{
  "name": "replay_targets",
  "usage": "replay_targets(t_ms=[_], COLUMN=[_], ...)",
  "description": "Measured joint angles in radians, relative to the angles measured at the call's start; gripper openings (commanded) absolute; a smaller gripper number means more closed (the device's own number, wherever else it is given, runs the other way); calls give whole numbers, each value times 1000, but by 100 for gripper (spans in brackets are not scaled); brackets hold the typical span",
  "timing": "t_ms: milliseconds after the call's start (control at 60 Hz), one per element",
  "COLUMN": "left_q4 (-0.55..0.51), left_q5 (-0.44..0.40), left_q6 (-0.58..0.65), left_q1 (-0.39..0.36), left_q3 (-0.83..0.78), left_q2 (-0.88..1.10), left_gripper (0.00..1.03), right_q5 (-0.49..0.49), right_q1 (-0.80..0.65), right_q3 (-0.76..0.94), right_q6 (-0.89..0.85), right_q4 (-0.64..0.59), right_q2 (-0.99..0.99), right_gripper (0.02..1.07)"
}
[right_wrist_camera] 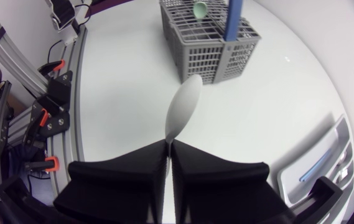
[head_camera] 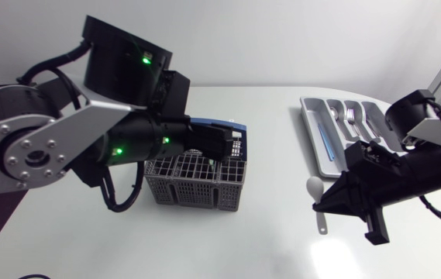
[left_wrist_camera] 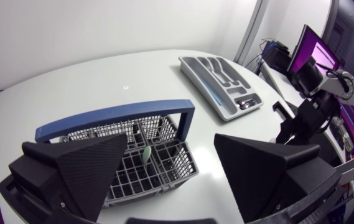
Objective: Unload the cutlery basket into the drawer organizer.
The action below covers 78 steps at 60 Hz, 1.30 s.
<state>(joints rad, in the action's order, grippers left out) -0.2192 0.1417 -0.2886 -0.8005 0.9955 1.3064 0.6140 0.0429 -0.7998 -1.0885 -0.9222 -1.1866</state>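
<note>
My gripper will lift the pale green utensil (left_wrist_camera: pixel 147 155), and the utensil will slide out as a spoon with a slim handle, because a wide oval top (left_wrist_camera: pixel 147 151) sticks up above the basket's grid.
The grey wire cutlery basket (head_camera: pixel 193 184) with a blue handle (head_camera: pixel 218 124) stands mid-table, partly hidden under my left arm (head_camera: pixel 127 139). In the left wrist view my left gripper (left_wrist_camera: pixel 170 171) hovers open above the basket (left_wrist_camera: pixel 164 168), where a pale green utensil (left_wrist_camera: pixel 145 152) stands in one compartment. My right gripper (head_camera: pixel 327 200) is shut on a white spoon (head_camera: pixel 315 186) low over the table, between the basket and the grey drawer organizer (head_camera: pixel 307 105). From the right wrist, the spoon (right_wrist_camera: pixel 183 109) sticks out ahead of the closed fingertips (right_wrist_camera: pixel 169 148) toward the basket (right_wrist_camera: pixel 208 43).
The organizer (right_wrist_camera: pixel 344 134) holds a blue utensil (head_camera: pixel 325 139) and some metal cutlery (head_camera: pixel 349 116). White tabletop lies between basket and organizer. The table's rounded edge runs close to my right arm (head_camera: pixel 406 174).
</note>
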Motion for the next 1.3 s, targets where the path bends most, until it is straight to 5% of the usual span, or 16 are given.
replay_targets(t_ms=[167,400,750,1300], left_q4=[-92,-110,-113,-87], left_q5=[146,230,354,365], left_q6=[0,0,1,5], left_q1=[-48,-67,-93,-93], left_q3=[42,60,60,60], left_q2=[70,114,160,161], left_gripper=[98,96,96,96], right_q5=[-51,-115,-264,-546], right_q1=[-186,-345,-446,-470], right_q3=[-74,-156,-188,-151], right_q6=[-153,-295,-412,-560], right_q4=[-18,44,366,881], right_q2=[-60,-188,-336,-550], right_gripper=[8,8,8,17])
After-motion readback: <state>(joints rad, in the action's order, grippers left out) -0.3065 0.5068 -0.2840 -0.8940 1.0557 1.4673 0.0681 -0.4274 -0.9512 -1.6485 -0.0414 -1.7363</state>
